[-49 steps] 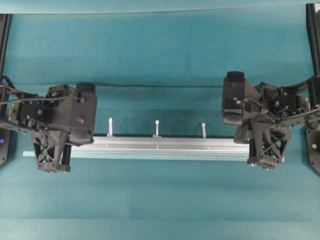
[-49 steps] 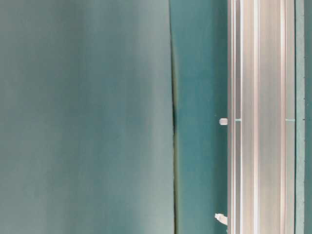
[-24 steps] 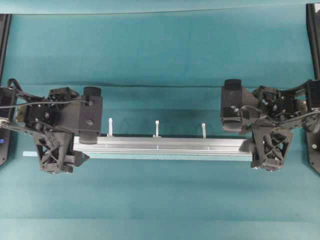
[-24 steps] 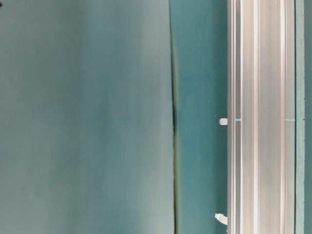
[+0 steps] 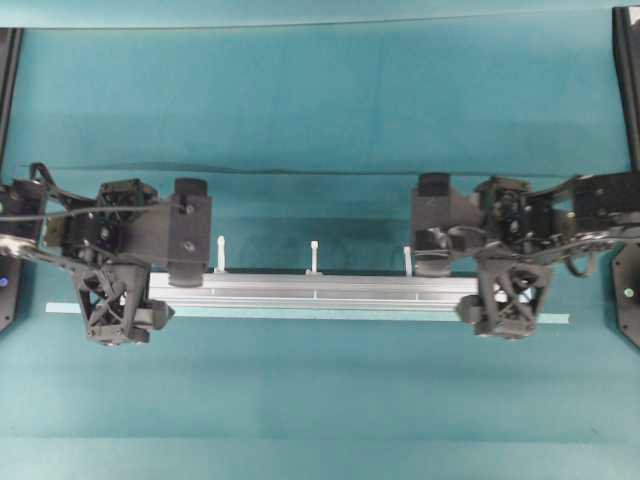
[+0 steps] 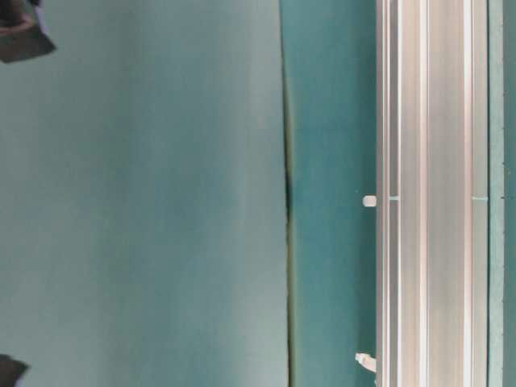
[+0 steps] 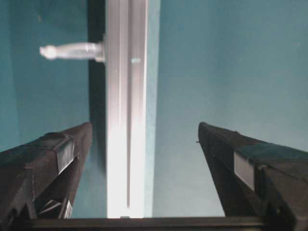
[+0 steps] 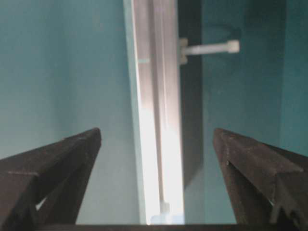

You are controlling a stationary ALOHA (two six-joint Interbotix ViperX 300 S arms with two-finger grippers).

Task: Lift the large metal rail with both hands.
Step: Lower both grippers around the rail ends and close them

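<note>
The large metal rail (image 7: 126, 161) lies crosswise to the open fingers, with clear cloth on both sides (image 7: 179, 161). My left gripper goes on down until the fingers are on either side of the rail before it closes.
The large metal rail (image 5: 315, 289) lies flat on the teal cloth, a long silver grooved bar with three white stubs (image 5: 313, 255) on its far side. My left gripper (image 5: 168, 292) stands open astride the rail's left end. In the left wrist view the rail (image 7: 126, 120) runs up between the fingers, closer to the left finger (image 7: 57, 149), and touches neither. My right gripper (image 5: 455, 290) is open astride the right end. There the rail (image 8: 159, 120) passes between the spread fingers (image 8: 250, 163) with gaps on both sides. The table-level view shows the rail (image 6: 427, 193) resting on the cloth.
A thin pale tape strip (image 5: 540, 319) lies along the rail's near side and sticks out past both ends. A crease (image 5: 300, 172) crosses the cloth behind the rail. Black frame posts (image 5: 625, 60) stand at the far corners. Dark gripper parts (image 6: 16, 32) show at the table-level view's left edge.
Both grippers have gone from shut to open. The left one shifted right and the right one left along the rail, so they now straddle its ends. The rail has not moved.
</note>
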